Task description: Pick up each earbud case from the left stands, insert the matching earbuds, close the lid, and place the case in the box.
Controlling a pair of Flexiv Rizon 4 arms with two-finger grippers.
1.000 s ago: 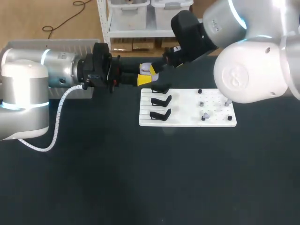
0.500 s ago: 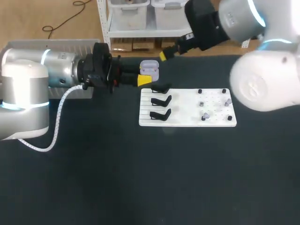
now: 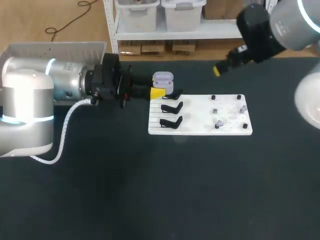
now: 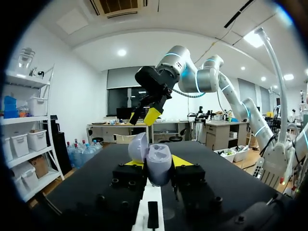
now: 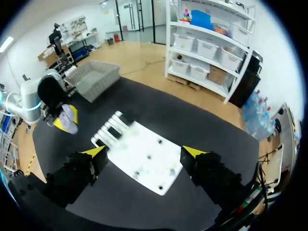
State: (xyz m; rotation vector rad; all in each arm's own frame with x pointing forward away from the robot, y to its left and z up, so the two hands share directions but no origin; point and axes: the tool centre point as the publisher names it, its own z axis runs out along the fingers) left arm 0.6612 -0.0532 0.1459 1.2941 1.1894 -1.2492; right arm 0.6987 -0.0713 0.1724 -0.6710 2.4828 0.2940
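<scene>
A similar peg (image 3: 215,111) is already standing empty on the white board. The small pale earbud (image 3: 243,108) will therefore come loose and leave its peg behind when I lift.
My left gripper (image 3: 160,86) is shut on a lavender earbud case (image 3: 162,78), its lid standing open, just behind the white board (image 3: 200,126). In the left wrist view the case (image 4: 159,164) sits between the yellow fingertips (image 4: 181,160). Three black stands (image 3: 171,107) line the board's left side, with nothing on them. Small earbuds (image 3: 219,122) lie on its right side. My right gripper (image 3: 218,69) hangs open and empty above the table's far side, right of the case. From the right wrist view, its gripper (image 5: 144,153) looks down on the board (image 5: 144,161) from high up.
A grey box (image 3: 60,49) stands at the far left of the table, behind my left arm, and shows in the right wrist view as the grey box (image 5: 94,77). Black pegs (image 3: 213,97) stick up from the board.
My right gripper has pulled away from the case, up and to the right. My left gripper, still holding the case, has shifted slightly toward the board.
</scene>
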